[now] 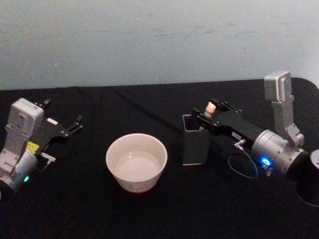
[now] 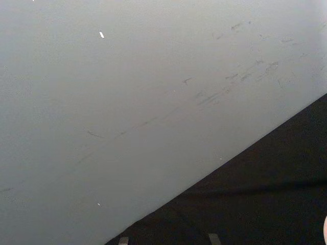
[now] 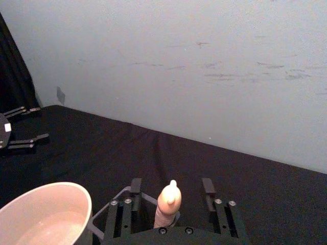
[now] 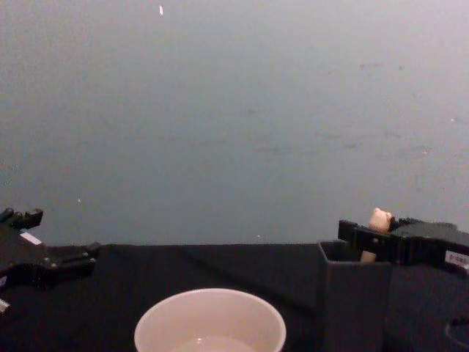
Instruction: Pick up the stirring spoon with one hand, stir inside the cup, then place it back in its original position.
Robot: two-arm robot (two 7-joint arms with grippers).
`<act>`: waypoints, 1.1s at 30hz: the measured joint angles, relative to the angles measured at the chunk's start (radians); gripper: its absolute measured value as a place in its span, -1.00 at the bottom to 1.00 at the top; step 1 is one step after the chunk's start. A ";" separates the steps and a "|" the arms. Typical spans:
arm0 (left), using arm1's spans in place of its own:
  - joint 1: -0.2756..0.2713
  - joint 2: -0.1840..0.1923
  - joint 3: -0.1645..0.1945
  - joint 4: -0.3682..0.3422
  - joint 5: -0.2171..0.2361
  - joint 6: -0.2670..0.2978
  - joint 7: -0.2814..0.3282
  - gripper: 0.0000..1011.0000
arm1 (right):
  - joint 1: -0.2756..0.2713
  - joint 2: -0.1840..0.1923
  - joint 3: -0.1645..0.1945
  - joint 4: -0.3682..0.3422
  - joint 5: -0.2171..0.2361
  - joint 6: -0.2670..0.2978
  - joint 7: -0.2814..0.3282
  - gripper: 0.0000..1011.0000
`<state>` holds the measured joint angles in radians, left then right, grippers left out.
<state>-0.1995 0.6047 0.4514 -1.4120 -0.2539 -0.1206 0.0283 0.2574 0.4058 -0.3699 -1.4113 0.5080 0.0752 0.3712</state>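
Observation:
My gripper should expect a thin metal stem and round scoop hidden inside the tall dark grey holder (image 4: 355, 302), because only the beige handle (image 4: 379, 220) sticks out above it.
The stirring spoon (image 1: 211, 106) stands upright in the dark grey holder (image 1: 194, 147), with its beige bear-head handle (image 4: 379, 218) poking above the square mouth. My right gripper (image 1: 208, 113) is at the holder's top, open. Its two fingers (image 3: 135, 187) flank the spoon handle (image 3: 168, 206) with a gap on each side. The pale cream bowl (image 1: 136, 162) sits left of the holder, near the table's middle. My left gripper (image 1: 63, 113) rests open at the far left, away from both.
A black cloth (image 1: 159, 214) covers the table, and a pale grey-blue wall (image 1: 159, 40) rises behind its far edge. The right arm's cable (image 1: 244, 167) loops down beside the holder. Bare cloth lies between the bowl and the left gripper (image 4: 58, 235).

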 joint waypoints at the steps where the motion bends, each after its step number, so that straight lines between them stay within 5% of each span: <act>1: 0.000 0.000 0.000 0.000 0.000 0.000 0.000 0.98 | 0.000 0.000 0.000 0.000 0.000 0.000 0.000 0.45; 17: 0.000 0.000 0.000 0.000 0.000 0.000 0.000 0.98 | 0.000 0.000 0.000 0.000 0.002 -0.001 -0.001 -0.55; 33: 0.000 0.000 0.000 0.000 0.000 0.000 0.000 0.98 | -0.015 0.005 0.019 -0.046 -0.002 -0.010 0.016 -0.57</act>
<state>-0.1995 0.6047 0.4514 -1.4120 -0.2539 -0.1205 0.0283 0.2420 0.4106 -0.3507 -1.4577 0.5064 0.0656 0.3870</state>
